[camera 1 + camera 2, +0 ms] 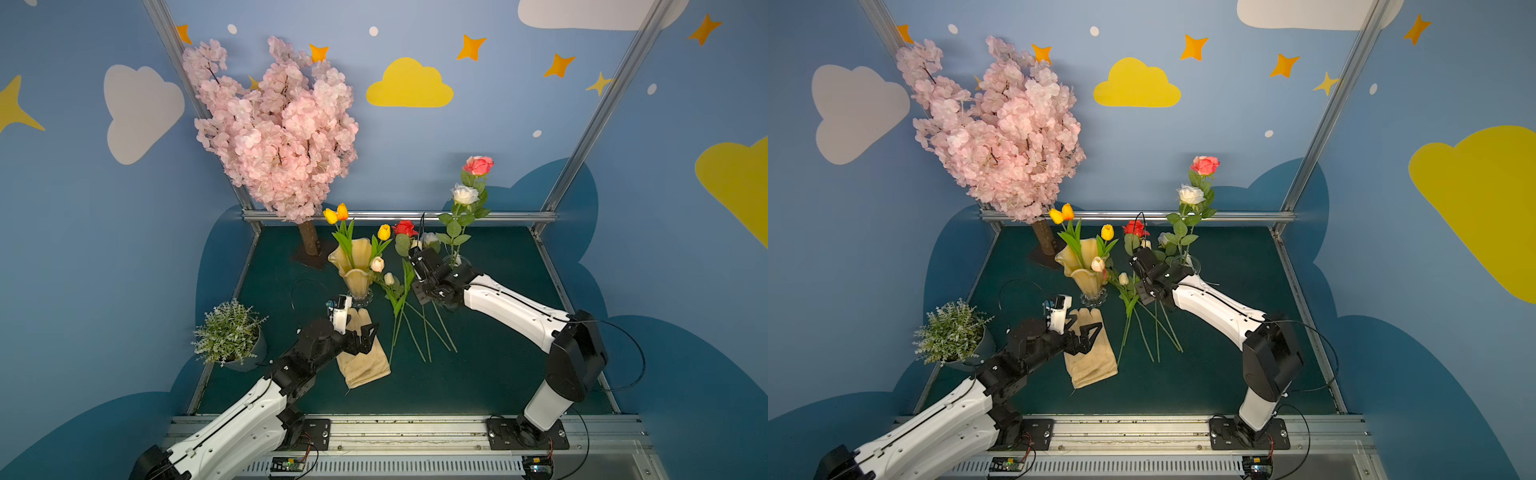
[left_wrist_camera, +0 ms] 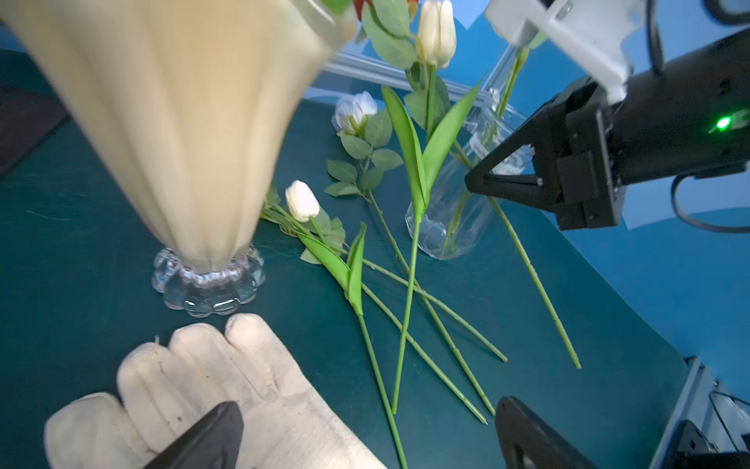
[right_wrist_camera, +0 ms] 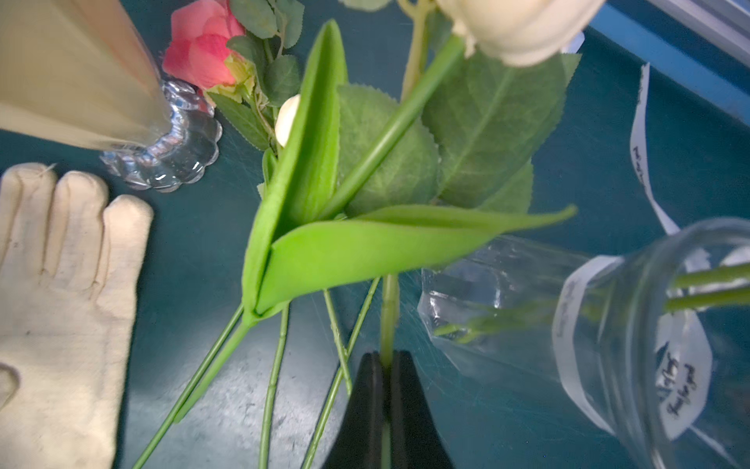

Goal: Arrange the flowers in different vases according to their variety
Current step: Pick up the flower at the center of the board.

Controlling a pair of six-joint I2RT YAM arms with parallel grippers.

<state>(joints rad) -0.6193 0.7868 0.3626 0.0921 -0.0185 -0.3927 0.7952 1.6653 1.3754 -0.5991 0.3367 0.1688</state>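
Note:
My right gripper is going to pull the red rose clear and lift it upright above the clear vase's opening (image 3: 703, 328), because the cream tulip lies across the red rose's leaves (image 3: 414, 164).
The amber vase (image 1: 355, 262) holds yellow and orange tulips (image 1: 336, 214). Behind my right arm, the clear vase (image 1: 457, 261) holds a pink rose (image 1: 478, 165) and a white rose (image 1: 464, 193). My right gripper (image 3: 387, 355) is shut on a rose stem (image 3: 389, 316), with the red rose (image 1: 405, 227) raised just above it. Cream tulips (image 2: 302, 201), a white rose (image 2: 357, 109) and pink roses (image 3: 203, 44) lie between the vases, their stems (image 1: 415, 332) crossing. My left gripper (image 2: 367, 408) hangs open and empty over the glove's edge.
A cream glove (image 1: 363, 361) lies in front of the amber vase. The pink blossom tree (image 1: 274, 124) stands at the back left and a small potted plant (image 1: 228, 332) at the left edge. A metal rail (image 1: 399, 216) bounds the far side.

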